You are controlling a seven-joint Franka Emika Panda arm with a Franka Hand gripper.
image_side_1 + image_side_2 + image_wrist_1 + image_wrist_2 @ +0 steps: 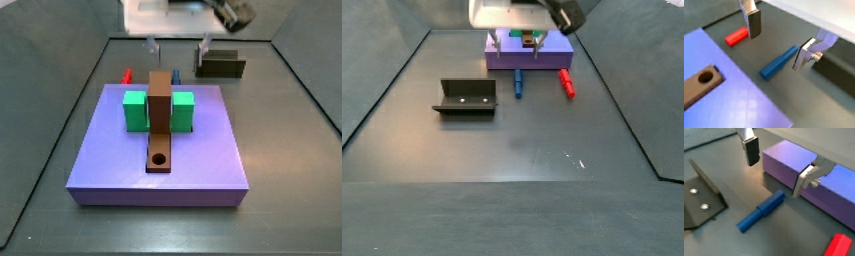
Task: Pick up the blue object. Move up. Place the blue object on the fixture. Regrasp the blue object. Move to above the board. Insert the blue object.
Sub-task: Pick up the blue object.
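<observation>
The fixture is stepped and has a raised back (217, 54). The blue object (175, 77) will stay propped up with its end raised when I put it there.
The blue object (779, 63) is a short blue peg lying flat on the dark floor beside the board; it also shows in the other wrist view (761, 212) and in both side views (175, 74) (517, 84). My gripper (777, 42) is open and empty, hovering above the peg with one finger (804, 55) near the peg's end; it shows in a side view (178, 48) too. The fixture (701, 198) stands on the floor away from the board (465, 97) (221, 66). The lavender board (201, 150) carries a green block (134, 110) and a brown bar (160, 120) with a round hole.
A red peg (736, 36) lies on the floor near the blue one, also by the board's edge (567, 82). The board's side wall (797, 173) stands close to one finger. Grey walls bound the floor.
</observation>
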